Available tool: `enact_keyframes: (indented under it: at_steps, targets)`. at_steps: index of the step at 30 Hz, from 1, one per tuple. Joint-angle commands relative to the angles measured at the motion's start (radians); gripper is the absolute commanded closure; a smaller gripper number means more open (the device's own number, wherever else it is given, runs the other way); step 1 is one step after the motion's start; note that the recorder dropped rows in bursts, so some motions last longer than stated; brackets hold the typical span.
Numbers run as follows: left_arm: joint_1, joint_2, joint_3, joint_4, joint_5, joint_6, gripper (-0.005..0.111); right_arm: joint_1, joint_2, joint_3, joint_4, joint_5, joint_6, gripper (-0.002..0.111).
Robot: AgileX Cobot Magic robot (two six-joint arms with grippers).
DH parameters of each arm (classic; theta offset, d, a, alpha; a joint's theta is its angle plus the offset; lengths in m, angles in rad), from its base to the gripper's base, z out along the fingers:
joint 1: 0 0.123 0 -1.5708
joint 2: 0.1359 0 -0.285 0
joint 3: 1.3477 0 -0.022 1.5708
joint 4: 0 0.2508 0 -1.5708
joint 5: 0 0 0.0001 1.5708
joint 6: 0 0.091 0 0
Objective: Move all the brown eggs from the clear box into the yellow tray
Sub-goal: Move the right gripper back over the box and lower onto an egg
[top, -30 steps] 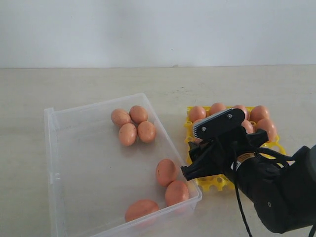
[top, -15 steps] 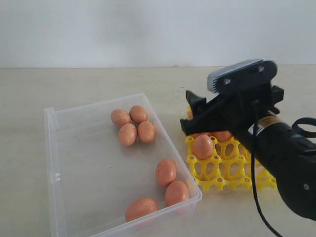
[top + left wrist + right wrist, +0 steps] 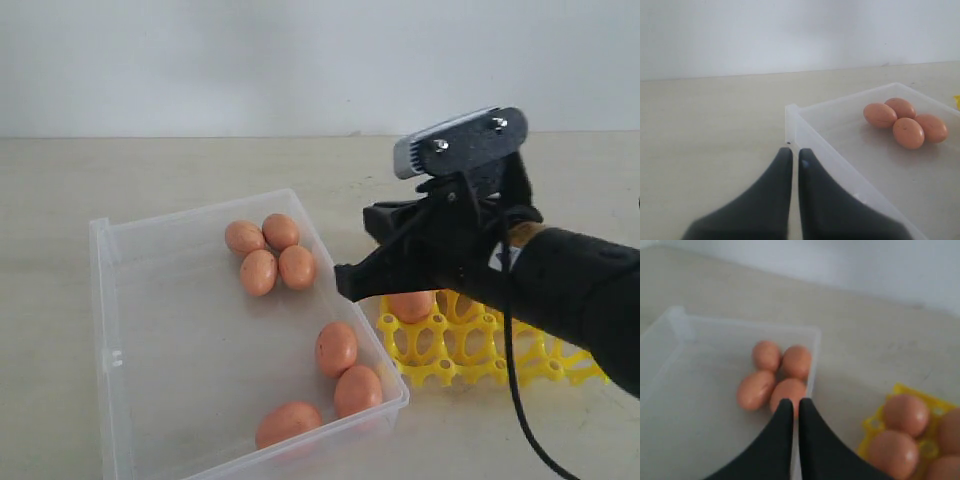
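The way over the box's side (image 3: 317, 236) to the egg cluster is open. My empty right gripper should keep going toward the back eggs (image 3: 245, 237) and open above them.
The clear box (image 3: 102, 300) holds several brown eggs: a cluster of several (image 3: 258, 272) at the back and three (image 3: 336, 348) by its near right corner. The yellow tray (image 3: 450, 352) lies to the right, mostly hidden behind my right arm, with one egg (image 3: 411, 305) showing in its near-left cup. My right gripper (image 3: 345, 282) hangs shut and empty above the box's right wall. The right wrist view puts it (image 3: 795, 402) just short of the egg cluster (image 3: 767, 355), beside tray eggs (image 3: 906, 414). My left gripper (image 3: 794, 152) is shut, empty, by the box's corner (image 3: 792, 119).
Everything rests on a beige tabletop (image 3: 180, 165) with a pale wall behind. The left arm does not appear in the exterior view. The right arm's black body (image 3: 570, 290) covers most of the tray.
My right gripper rose from the tray's near-left cup, where an egg now sits, then swung left to hang over the box's right wall. The left gripper shows only now.
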Motion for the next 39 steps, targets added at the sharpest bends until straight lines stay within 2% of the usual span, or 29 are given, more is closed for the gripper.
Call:
enact_keyframes:
  at_steps: [1,3,7,10,12,18,23,25,27,28,30,31,33,34,36,39]
  targets:
    - [-0.005,-0.002,0.004,0.002,-0.007,0.001,0.103,0.0,0.006,-0.256,-0.122,0.658,0.116,0.108]
    - [-0.005,-0.002,0.004,0.002,-0.007,0.001,0.103,0.0,0.04,-0.408,-0.118,0.931,0.017,0.108]
    - [-0.005,-0.002,0.004,0.002,-0.007,0.001,0.103,0.0,0.17,-0.675,-0.118,1.304,-0.048,0.108]
    - [-0.005,-0.002,0.004,0.002,-0.007,0.001,0.103,0.0,0.322,-0.847,-0.079,1.553,-0.09,0.108]
    - [-0.005,-0.002,0.004,0.002,-0.007,0.001,0.103,0.0,0.417,-0.917,-0.057,1.65,-0.14,0.108]
    - [-0.005,-0.002,0.004,0.002,-0.007,0.001,0.103,0.0,0.57,-1.042,0.018,1.65,-0.145,0.108]
    - [-0.005,-0.002,0.004,0.002,-0.007,0.001,0.103,0.0,0.576,-1.052,0.078,1.65,-0.31,0.108]
    - [-0.005,-0.002,0.004,0.002,-0.007,0.001,0.103,0.0,0.576,-1.052,0.104,1.612,-0.411,0.097]
    - [-0.005,-0.002,0.004,0.002,-0.007,0.001,0.103,0.0,0.576,-1.052,0.127,1.556,-0.459,0.079]
    - [-0.005,-0.002,0.004,0.002,-0.007,0.001,0.103,0.0,0.576,-1.052,0.152,1.488,-0.493,0.057]
    - [-0.005,-0.002,0.004,0.002,-0.007,0.001,0.103,0.0,0.576,-1.052,0.183,1.323,-0.51,0.03]
    - [-0.005,-0.002,0.004,0.002,-0.007,0.001,0.103,0.0,0.576,-1.052,0.185,1.252,-0.473,0.029]
    - [-0.005,-0.002,0.004,0.002,-0.007,0.001,0.103,0.0,0.578,-1.052,0.185,1.066,-0.268,0.035]
    - [-0.005,-0.002,0.004,0.002,-0.007,0.001,0.103,0.0,0.586,-1.052,0.182,0.973,-0.138,0.041]
    - [-0.005,-0.002,0.004,0.002,-0.007,0.001,0.103,0.0,0.612,-1.052,0.163,0.895,0.025,0.05]
    - [-0.005,-0.002,0.004,0.002,-0.007,0.001,0.103,0.0,0.649,-1.052,0.163,0.877,0.07,0.05]
